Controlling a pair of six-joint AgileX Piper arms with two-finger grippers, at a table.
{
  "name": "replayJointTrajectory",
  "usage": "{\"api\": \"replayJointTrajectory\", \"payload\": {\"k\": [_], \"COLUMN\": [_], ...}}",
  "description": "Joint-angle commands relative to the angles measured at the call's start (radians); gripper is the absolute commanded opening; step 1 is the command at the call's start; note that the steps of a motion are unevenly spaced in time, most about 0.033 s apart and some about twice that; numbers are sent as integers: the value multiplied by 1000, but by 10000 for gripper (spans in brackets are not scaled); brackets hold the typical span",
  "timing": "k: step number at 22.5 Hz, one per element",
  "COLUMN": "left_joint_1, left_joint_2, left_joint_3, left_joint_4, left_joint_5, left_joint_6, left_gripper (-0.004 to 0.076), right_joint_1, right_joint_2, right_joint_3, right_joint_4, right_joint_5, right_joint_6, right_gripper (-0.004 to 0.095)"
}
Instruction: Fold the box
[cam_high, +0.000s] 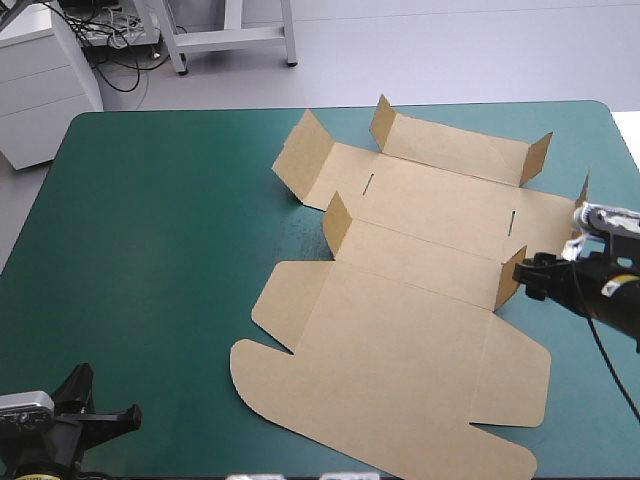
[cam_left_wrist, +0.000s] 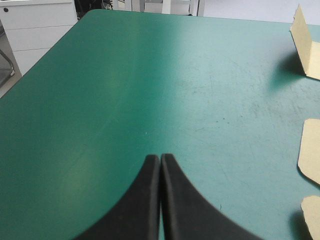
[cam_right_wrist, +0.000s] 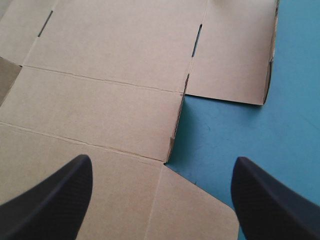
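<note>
My gripper will swing the whole brown box around when it pulls the raised side flap, because the flap is joined to the box along a crease.
The brown box lies as a cut sheet on the right half of the teal-green cover, its big lid panel toward the near edge. Several small side flaps stand up, among them one at the sheet's middle left. My right gripper hovers at the sheet's right edge, open, beside a raised flap. In the right wrist view the gripper looks down on the box, where a notch bares the cover. My left gripper is shut at the near left corner, far from the box. Its black fingers meet over bare cover.
Teal-green cover stretches left of the sheet. In the left wrist view a raised flap and the lid's rounded corners show off to the gripper's side. A white drawer cabinet stands beyond the table's far left corner.
</note>
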Motion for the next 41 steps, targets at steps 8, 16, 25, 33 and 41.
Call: {"api": "replayJointTrajectory", "payload": {"k": [8,16,25,33,41], "left_joint_1": [-6,-6,-6,-6,-6], "left_joint_2": [-15,-15,-15,-15,-15], "left_joint_3": [-33,-33,-33,-33,-33], "left_joint_4": [-15,-15,-15,-15,-15], "left_joint_5": [-70,-70,-70,-70,-70], "left_joint_6": [0,0,0,0,0], "left_gripper": [-32,-32,-32,-32,-32], "right_joint_1": [-5,-5,-5,-5,-5], "right_joint_2": [427,587,626,626,626], "right_joint_3": [-174,-174,-174,-174,-261], "right_joint_4": [-28,-13,2,1,2], "right_joint_5": [5,-36,-27,77,89], "right_joint_6": [46,79,79,16,-180], "right_gripper": [711,711,595,-7,-8]}}
